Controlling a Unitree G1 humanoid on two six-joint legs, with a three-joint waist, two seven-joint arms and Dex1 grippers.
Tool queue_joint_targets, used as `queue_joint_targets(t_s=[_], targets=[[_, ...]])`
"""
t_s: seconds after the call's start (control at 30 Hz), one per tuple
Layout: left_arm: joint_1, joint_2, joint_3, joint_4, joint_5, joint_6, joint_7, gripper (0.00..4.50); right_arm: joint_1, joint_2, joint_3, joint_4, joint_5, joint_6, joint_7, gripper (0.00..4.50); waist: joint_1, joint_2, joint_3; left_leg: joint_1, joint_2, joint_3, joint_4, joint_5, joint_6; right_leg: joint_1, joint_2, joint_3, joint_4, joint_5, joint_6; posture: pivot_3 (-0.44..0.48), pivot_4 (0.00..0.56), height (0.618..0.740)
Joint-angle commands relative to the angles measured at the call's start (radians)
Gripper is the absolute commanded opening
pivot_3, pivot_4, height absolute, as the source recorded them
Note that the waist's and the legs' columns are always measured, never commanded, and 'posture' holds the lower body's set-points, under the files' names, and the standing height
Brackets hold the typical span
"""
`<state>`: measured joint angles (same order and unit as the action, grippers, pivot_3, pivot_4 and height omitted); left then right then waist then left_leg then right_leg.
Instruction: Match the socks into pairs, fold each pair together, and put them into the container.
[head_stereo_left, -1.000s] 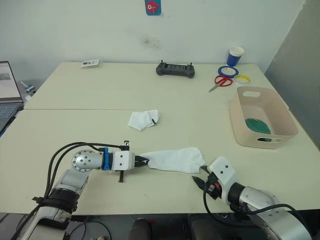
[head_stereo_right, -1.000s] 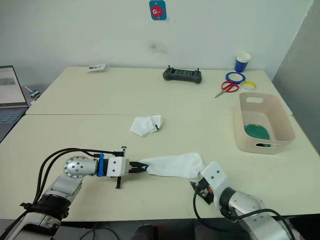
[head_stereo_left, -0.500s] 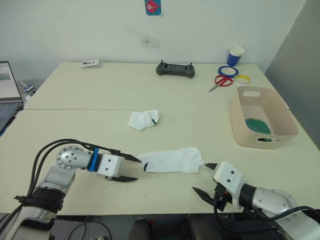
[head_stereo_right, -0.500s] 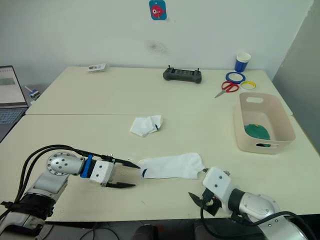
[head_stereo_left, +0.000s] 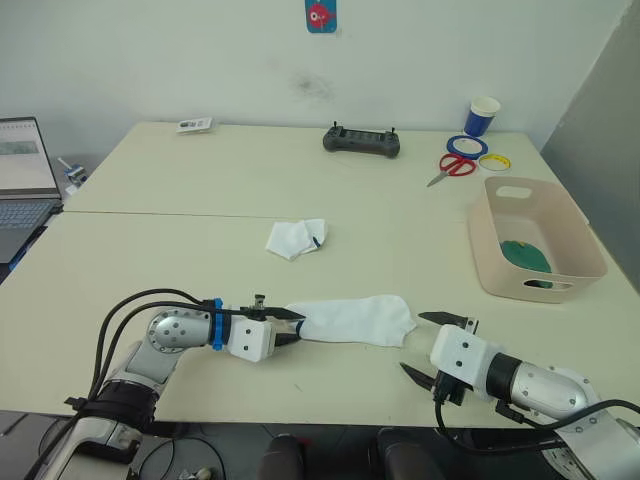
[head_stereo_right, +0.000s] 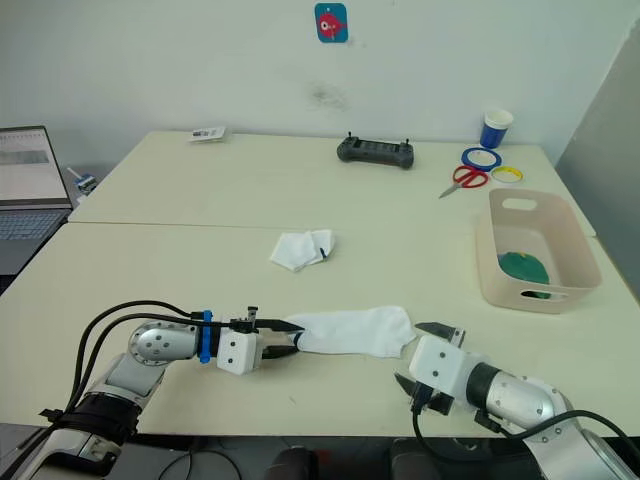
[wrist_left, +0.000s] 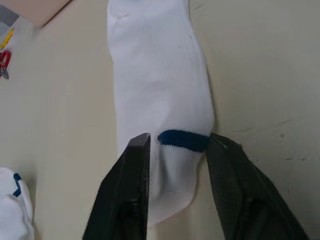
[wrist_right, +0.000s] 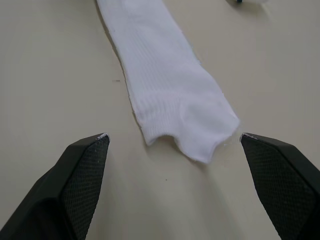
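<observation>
The white sock (head_stereo_left: 352, 321) is lying narrow with a puckered, notched end (wrist_right: 172, 141). It will get wider and settle flat when I pull it toward the front edge.
A white sock (head_stereo_left: 352, 320) with a navy mark lies flat near the table's front edge. My left gripper (head_stereo_left: 296, 327) is open, its two fingers (wrist_left: 134, 165) standing on either side of the sock's marked end (wrist_left: 165, 100). My right gripper (head_stereo_left: 412, 342) is wide open just short of the sock's other end (wrist_right: 175, 105), not touching it. A second white sock (head_stereo_left: 295, 238) lies bunched up at mid-table. The beige container (head_stereo_left: 575, 235) stands at the right with a dark green sock (head_stereo_left: 527, 255) inside.
Along the far edge sit a black controller (head_stereo_left: 361, 140), red scissors (head_stereo_left: 455, 165), tape rolls (head_stereo_left: 467, 143), a blue-and-white paper cup (head_stereo_left: 482, 115) and a small card (head_stereo_left: 195, 124). A laptop (head_stereo_left: 25, 185) is at the left edge.
My left gripper has moved right, back onto the sock's marked end, with its fingers narrower than before. The right gripper stays open by the other end. The camera view has shifted a little.
</observation>
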<state>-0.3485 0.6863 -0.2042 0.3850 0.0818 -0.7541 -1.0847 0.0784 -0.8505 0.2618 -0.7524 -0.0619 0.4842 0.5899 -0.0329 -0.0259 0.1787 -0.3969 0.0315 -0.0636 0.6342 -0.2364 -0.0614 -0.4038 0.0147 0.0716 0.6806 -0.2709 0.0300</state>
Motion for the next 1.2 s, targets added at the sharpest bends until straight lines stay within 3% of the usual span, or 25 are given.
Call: queue_joint_targets(t_s=[0.03,0.07,0.23,0.3,0.53,0.7,0.83,0.97,1.1,1.2], targets=[[-0.018,0.01,-0.014,0.023,0.015,-0.004,0.023,0.27,-0.07,-0.023,0.044,0.087,-0.098,-0.154,0.03,4.5,0.0,0.0,0.0,0.0,0.0,0.0,0.0,0.0,0.0,0.0,0.0,0.0,0.0,0.0,0.0,0.0,0.15,0.74],[-0.02,0.011,-0.017,0.026,0.015,-0.005,0.025,0.02,-0.088,-0.022,0.061,0.119,-0.117,-0.188,0.039,4.5,0.0,0.0,0.0,0.0,0.0,0.0,0.0,0.0,0.0,0.0,0.0,0.0,0.0,0.0,0.0,0.0,0.15,0.74],[-0.021,0.01,-0.024,0.022,0.006,0.006,0.028,0.02,-0.132,0.005,0.106,0.226,-0.168,-0.287,0.074,4.5,0.0,0.0,0.0,0.0,0.0,0.0,0.0,0.0,0.0,0.0,0.001,0.0,0.0,0.0,0.0,0.0,0.15,0.74],[-0.015,0.011,-0.025,0.013,0.003,0.013,0.029,0.0,-0.143,0.02,0.109,0.251,-0.173,-0.312,0.089,4.13,0.0,0.0,0.0,0.0,0.0,0.0,0.0,0.0,0.0,0.0,0.001,0.0,0.0,0.0,0.0,0.0,0.15,0.74],[0.004,0.017,-0.03,-0.015,-0.021,0.028,0.017,0.0,-0.166,0.056,0.096,0.308,-0.176,-0.376,0.124,1.73,0.0,0.0,0.0,0.0,0.0,0.0,0.0,0.0,0.0,0.0,0.001,0.0,0.001,0.0,0.0,0.0,0.15,0.74],[0.011,0.04,-0.044,-0.07,-0.099,0.124,-0.078,0.0,-0.172,0.072,0.069,0.316,-0.164,-0.414,0.138,0.04,0.0,0.0,0.0,0.0,0.0,0.0,0.0,0.0,0.0,0.0,0.001,0.0,0.001,0.0,0.0,0.0,0.15,0.74],[0.015,0.076,-0.037,-0.187,-0.209,0.309,-0.176,0.0,-0.142,0.08,0.03,0.25,-0.093,-0.398,0.175,0.04,0.0,0.0,0.0,-0.001,0.0,0.0,0.0,0.0,0.0,0.0,0.001,0.0,0.001,0.0,0.0,0.0,0.15,0.74],[0.024,0.15,-0.021,-0.355,-0.352,0.634,-0.279,0.0,-0.091,0.097,-0.023,0.123,0.023,-0.279,0.211,0.04,-0.001,0.0,0.0,-0.001,0.001,-0.001,0.0,0.0,0.0,0.0,0.001,0.0,0.001,0.0,0.0,0.0,0.15,0.74],[0.049,0.312,-0.009,-0.532,-0.5,0.945,-0.422,0.0,-0.004,0.09,-0.091,-0.071,0.199,-0.034,0.243,0.04,-0.003,0.0,0.001,-0.001,0.001,-0.002,0.0,0.0,0.0,0.0,0.001,-0.001,0.001,0.0,-0.001,0.0,0.15,0.74],[0.116,0.475,-0.03,-0.598,-0.56,0.998,-0.524,0.0,0.054,0.055,-0.142,-0.2,0.324,0.133,0.258,0.04,-0.011,0.0,0.001,0.0,0.002,-0.001,0.0,0.0,0.0,-0.001,0.001,-0.001,0.001,-0.001,-0.002,0.0,0.15,0.74]])
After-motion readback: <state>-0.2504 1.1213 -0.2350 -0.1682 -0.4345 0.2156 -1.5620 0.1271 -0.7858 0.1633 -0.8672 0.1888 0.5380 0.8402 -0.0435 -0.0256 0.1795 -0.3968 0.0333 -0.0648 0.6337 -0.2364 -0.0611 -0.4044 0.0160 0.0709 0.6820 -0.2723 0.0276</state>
